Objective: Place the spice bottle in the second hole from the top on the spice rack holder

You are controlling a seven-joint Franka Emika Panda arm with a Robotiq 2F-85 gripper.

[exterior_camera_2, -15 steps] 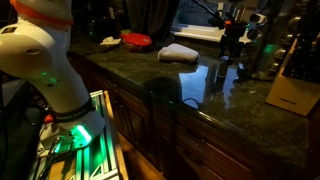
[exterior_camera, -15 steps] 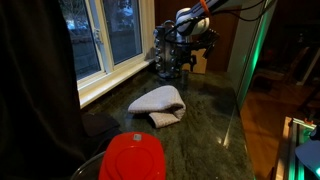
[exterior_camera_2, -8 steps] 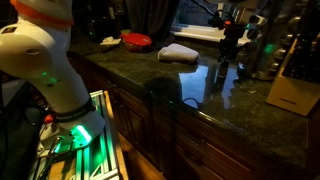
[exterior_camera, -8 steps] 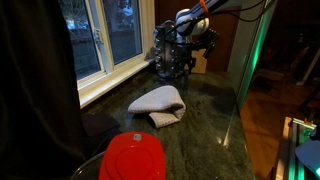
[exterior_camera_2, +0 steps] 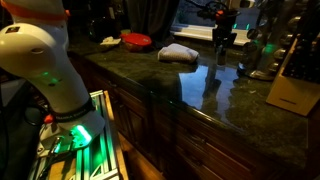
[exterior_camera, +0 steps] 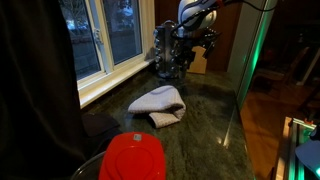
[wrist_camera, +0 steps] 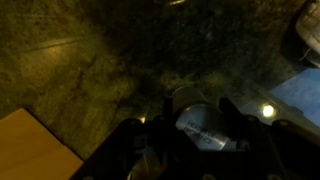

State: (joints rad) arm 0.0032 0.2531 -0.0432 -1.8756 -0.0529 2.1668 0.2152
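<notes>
My gripper is pointing the spice bottle (wrist_camera: pixel 201 126) down at the counter. I should swing up and turn the bottle toward the spice rack holder (exterior_camera: pixel 169 52) before I line up the hole.
My gripper (wrist_camera: pixel 198 116) is shut on the spice bottle (wrist_camera: pixel 203 128), a small jar with a pale label that lies between the two dark fingers (wrist_camera: pixel 233 112) in the wrist view. In both exterior views the gripper (exterior_camera: pixel 191 42) (exterior_camera_2: pixel 222 38) hangs above the dark stone counter (exterior_camera: pixel 205 120) with the bottle in it. The spice rack holder (exterior_camera: pixel 164 52), a tall silvery tower of jars, stands by the window just beside the gripper. Which holes of the rack are free is too dark to tell.
A folded pale cloth (exterior_camera: pixel 160 103) (exterior_camera_2: pixel 178 53) lies mid-counter. A red round lid (exterior_camera: pixel 133 158) (exterior_camera_2: pixel 137 41) sits at the near end. A wooden knife block (exterior_camera_2: pixel 291 88) stands beyond the gripper. The window sill (exterior_camera: pixel 110 78) runs along one side.
The jaws went from open to shut on the spice bottle. The gripper has since risen from the counter with the bottle.
</notes>
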